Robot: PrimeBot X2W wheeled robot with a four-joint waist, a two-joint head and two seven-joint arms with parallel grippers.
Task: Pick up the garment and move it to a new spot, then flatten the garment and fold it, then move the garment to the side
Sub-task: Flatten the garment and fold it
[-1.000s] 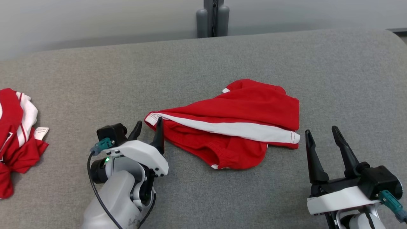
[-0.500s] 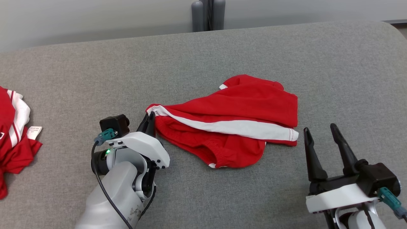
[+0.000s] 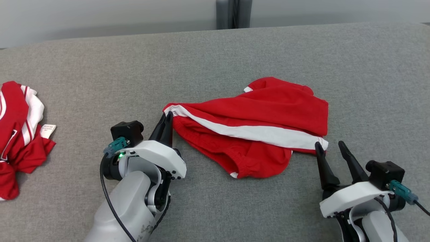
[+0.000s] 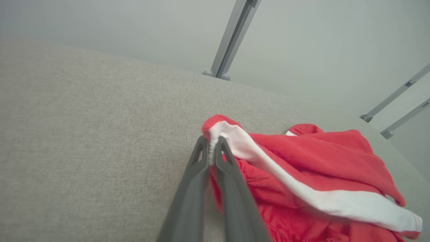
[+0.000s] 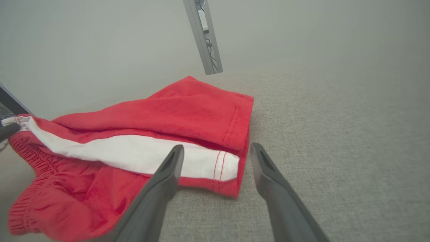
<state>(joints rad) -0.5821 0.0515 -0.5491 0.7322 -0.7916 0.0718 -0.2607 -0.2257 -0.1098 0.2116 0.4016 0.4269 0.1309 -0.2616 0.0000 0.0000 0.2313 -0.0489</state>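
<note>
I can see red cloth on either side of the white stripe, so I expect the shorts to fold along that stripe once I lift its ends.
The garment is a pair of red shorts with a white side stripe, lying crumpled at the middle of the grey cushioned surface. My left gripper is shut on the shorts' left corner, where the white stripe ends; the left wrist view shows that corner pinched between the two fingers. My right gripper stands open at the shorts' right end. In the right wrist view its fingers straddle the stitched hem corner without closing on it.
Another red and white garment with a white label lies bunched at the far left edge. A grey post stands behind the surface's back edge. Bare grey surface lies in front of and behind the shorts.
The left gripper closed on the shorts' left corner and lifted it slightly. The right gripper moved in toward the shorts' right hem. The camera shifted too.
</note>
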